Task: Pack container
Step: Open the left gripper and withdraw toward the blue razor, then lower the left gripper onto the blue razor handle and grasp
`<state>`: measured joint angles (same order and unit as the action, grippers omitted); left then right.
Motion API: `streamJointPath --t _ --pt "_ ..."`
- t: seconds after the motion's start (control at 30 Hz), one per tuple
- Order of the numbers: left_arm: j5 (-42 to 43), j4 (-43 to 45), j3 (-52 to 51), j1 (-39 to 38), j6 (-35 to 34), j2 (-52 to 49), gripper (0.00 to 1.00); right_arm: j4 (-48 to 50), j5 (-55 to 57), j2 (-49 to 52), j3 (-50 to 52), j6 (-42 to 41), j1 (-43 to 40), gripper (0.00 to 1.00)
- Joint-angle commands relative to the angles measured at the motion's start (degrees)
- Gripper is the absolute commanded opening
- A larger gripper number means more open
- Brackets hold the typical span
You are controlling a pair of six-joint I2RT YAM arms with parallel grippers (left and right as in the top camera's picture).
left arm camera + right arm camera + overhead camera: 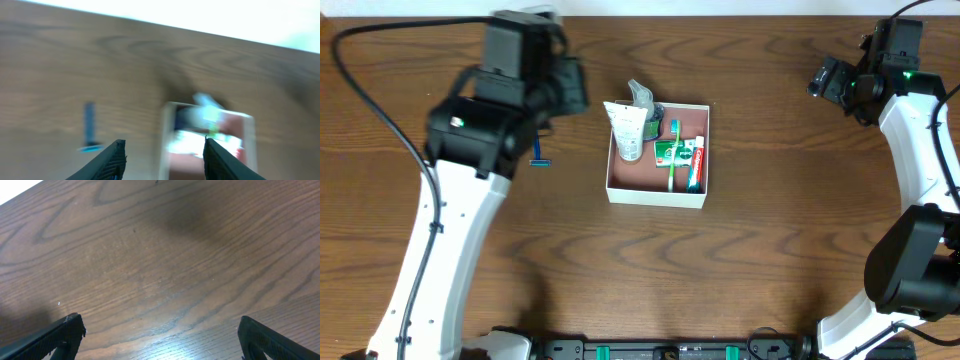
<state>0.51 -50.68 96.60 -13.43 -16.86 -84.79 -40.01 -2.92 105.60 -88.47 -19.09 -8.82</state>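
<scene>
I can see the blue razor lying clear of the container, with the razor's handle square to the way my fingers close. My left gripper goes on down and closes on the handle.
The container, a shallow white box with a pinkish-brown inside, sits mid-table. It holds a white tube, a green toothbrush and a red-and-white toothpaste tube. A blue razor lies on the table left of it, and shows blurred in the left wrist view. My left gripper is open and empty above the table, between the razor and the container. My right gripper is open and empty over bare wood at the far right.
The left arm hangs over the table left of the container. The right arm stands at the right edge. The table's far edge runs just beyond the container.
</scene>
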Motion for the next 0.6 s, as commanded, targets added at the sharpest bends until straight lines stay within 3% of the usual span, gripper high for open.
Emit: streamJointPath --t 0.0,0.2,0.57 --pt "-4.24 -0.98 0.15 5.77 2.08 -3.61 0.51 -0.07 0.52 0.48 -0.74 -0.81 0.2 0.99" --pt "-4.22 -1.99 0.15 11.1 2.27 -12.48 0.51 -0.07 0.52 0.48 -0.74 -0.81 0.2 0.99" --pt "-4.26 -3.28 0.15 13.75 2.25 -27.08 0.5 -0.07 0.52 0.48 -0.74 -0.81 0.2 0.99"
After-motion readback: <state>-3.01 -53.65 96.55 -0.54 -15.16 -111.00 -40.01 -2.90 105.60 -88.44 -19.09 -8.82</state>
